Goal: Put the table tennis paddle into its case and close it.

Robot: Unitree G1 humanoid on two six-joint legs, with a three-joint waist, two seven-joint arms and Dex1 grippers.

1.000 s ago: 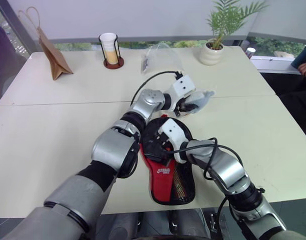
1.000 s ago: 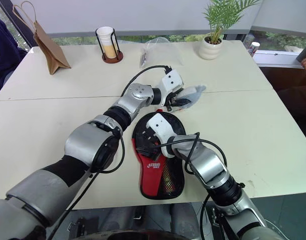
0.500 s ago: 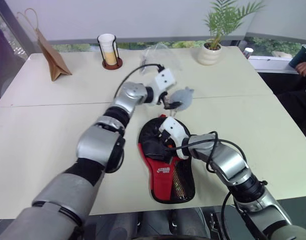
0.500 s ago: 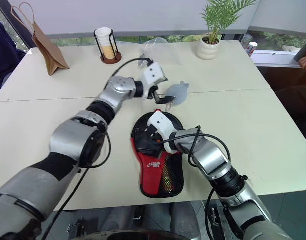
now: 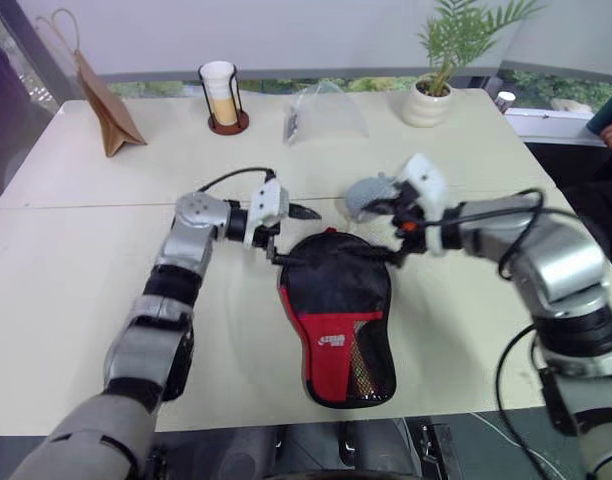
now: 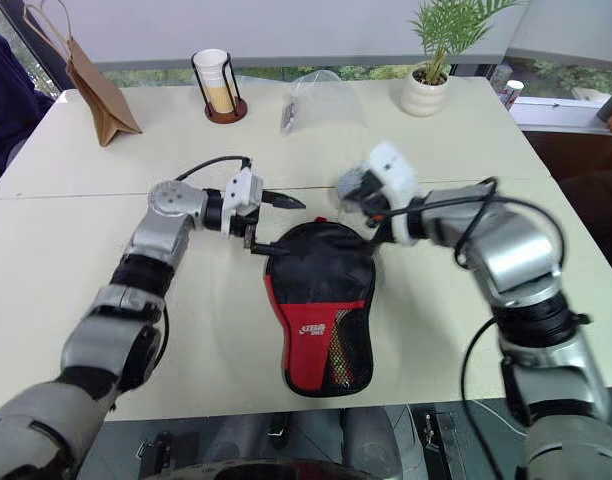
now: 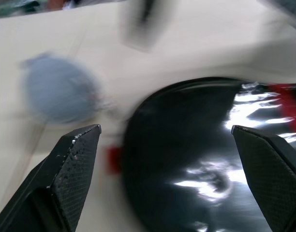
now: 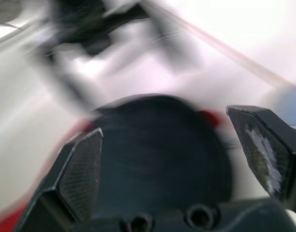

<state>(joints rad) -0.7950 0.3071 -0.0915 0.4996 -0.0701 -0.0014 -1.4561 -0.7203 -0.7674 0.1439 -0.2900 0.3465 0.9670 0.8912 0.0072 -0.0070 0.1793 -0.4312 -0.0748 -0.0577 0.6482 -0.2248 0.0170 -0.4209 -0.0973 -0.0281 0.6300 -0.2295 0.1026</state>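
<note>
A small metal link shows between the grey round object (image 5: pixel 371 195) and the zipper, so the grey round object should pull the zipper along around the case when I pull it.
The case (image 5: pixel 336 310) lies flat near the table's front edge, black over its round end, with a red panel and a mesh pocket toward me. The table tennis paddle is hidden from view. My left gripper (image 5: pixel 291 235) hovers at the case's far left corner, pointing right, with its fingers (image 7: pixel 73 169) spread wide and nothing between them. My right gripper (image 5: pixel 391 232) hangs above the case's far right corner, also open and empty. In the right wrist view its fingers (image 8: pixel 82 169) frame the case's black round end (image 8: pixel 162 145).
A grey round object (image 5: pixel 364 193) sits on the table just beyond the case, between the two grippers. At the back stand a brown paper bag (image 5: pixel 101 100), a cup in a wire holder (image 5: pixel 219 95), a clear plastic bag (image 5: pixel 321 105) and a potted plant (image 5: pixel 431 100).
My left gripper let go of the grey object, opened and drew back to the left. My right gripper rose off the case and swung out to the right.
</note>
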